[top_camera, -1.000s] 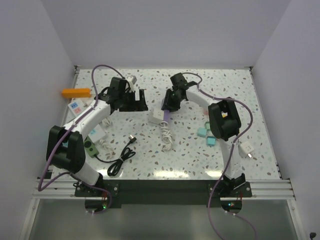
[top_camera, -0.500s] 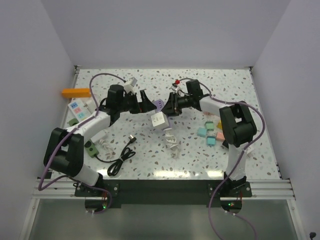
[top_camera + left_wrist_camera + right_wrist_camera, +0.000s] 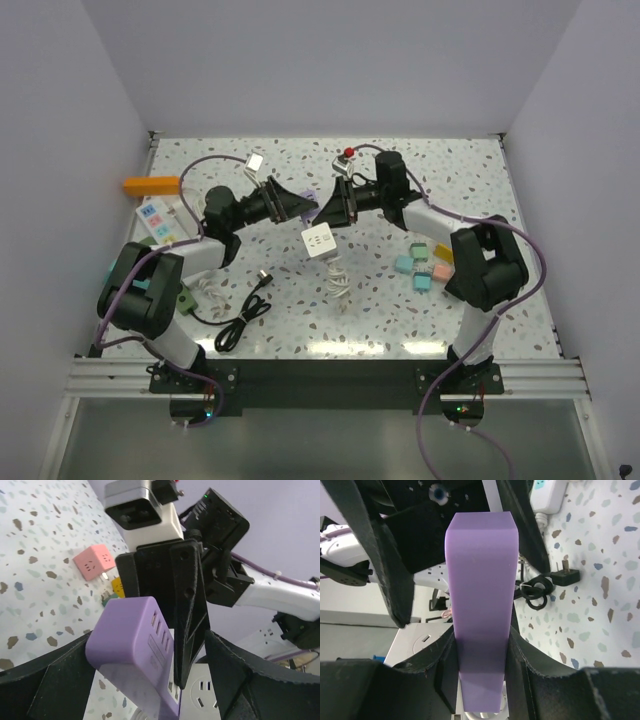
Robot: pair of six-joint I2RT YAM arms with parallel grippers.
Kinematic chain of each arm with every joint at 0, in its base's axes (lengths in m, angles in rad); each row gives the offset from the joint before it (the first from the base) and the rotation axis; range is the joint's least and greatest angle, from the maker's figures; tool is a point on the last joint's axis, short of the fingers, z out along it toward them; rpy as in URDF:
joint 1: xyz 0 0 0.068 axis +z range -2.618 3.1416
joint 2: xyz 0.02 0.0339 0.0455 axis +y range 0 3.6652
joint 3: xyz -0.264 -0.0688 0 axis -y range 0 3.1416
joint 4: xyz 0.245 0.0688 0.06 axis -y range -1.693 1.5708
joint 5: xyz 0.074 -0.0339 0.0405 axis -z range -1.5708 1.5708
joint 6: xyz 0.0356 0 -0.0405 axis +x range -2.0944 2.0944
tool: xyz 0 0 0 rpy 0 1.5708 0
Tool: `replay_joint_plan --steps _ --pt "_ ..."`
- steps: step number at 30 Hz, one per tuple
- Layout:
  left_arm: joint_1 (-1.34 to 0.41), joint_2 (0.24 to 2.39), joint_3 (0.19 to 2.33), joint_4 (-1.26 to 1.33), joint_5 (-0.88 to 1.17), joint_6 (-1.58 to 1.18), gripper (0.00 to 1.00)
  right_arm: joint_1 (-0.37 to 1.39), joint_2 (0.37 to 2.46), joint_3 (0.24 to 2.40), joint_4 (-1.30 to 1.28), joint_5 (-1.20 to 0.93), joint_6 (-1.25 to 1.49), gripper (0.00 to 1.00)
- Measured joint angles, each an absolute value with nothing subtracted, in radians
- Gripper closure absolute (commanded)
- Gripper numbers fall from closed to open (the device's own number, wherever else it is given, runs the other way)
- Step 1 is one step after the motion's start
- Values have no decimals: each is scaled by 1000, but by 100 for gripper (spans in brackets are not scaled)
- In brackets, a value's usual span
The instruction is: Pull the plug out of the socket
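I should hold the purple power strip (image 3: pixel 310 207) with my left gripper while my right gripper moves down to the white cube plug (image 3: pixel 319 241) and pulls, because both grippers are at the power strip.
A purple power strip is pinched between my right gripper's (image 3: pixel 481 650) fingers and held above the table's middle. A white cube plug (image 3: pixel 319 241) sits on its upper side, toward the front, with the purple power strip's white cord (image 3: pixel 337 282) trailing down to the table. The white cube plug (image 3: pixel 135 645) and purple power strip still look joined. My left gripper (image 3: pixel 150 640) faces the right gripper (image 3: pixel 328 208) and is open. Its fingers straddle the purple power strip, one finger against the strip's side and the other apart from it. In the top view the left gripper (image 3: pixel 297 205) meets the right one tip to tip.
An orange block (image 3: pixel 152 185) and a white power strip (image 3: pixel 157 217) lie at the left edge. A black cable (image 3: pixel 240 315) and a green adapter (image 3: pixel 185 298) lie front left. Teal and pink cubes (image 3: pixel 420 268) sit at the right.
The right gripper lifted the purple power strip and white cube plug off the table. The left gripper swung right and up until its open fingers came around the purple power strip.
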State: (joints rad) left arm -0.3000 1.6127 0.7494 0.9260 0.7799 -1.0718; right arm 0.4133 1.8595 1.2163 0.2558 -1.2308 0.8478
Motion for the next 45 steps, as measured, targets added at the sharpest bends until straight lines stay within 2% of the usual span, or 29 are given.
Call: replay_joint_plan --steps 6,10,11,14,15,17,20,26,30,37,40,45 --pt "-311 1642 715 1119 824 -1177 37 420 1860 1201 397 -1272 966 100" --pt "-310 1642 707 1134 830 -1196 66 420 1860 1201 466 -1303 1010 100" --pt "-310 1642 706 1137 827 -1220 80 420 1860 1201 480 -1306 1007 78" --pt "-310 1641 706 1145 824 -1220 100 420 1860 1203 461 -1299 1000 37" --pt "-310 1641 706 1144 831 -1217 100 420 1860 1208 425 -1292 989 16" --pt "-317 1641 705 1134 846 -1186 100 420 1860 1236 279 -1245 907 2" --pt "-317 1644 699 1124 856 -1172 100 413 1856 1290 38 -1158 765 2" --pt "-287 1642 693 1063 855 -1143 100 336 1742 1201 -181 -1002 632 2" --pt "-276 1624 772 751 764 -1007 100 329 1684 1250 -423 -778 477 2" --pt "-311 1620 996 213 557 -780 100 506 1590 1307 -651 -414 312 2" --pt "-336 1623 1057 76 450 -728 100 556 1557 1307 -668 -383 305 2" --pt "-358 1625 1074 -20 381 -710 100 582 1519 1311 -670 -327 310 2"
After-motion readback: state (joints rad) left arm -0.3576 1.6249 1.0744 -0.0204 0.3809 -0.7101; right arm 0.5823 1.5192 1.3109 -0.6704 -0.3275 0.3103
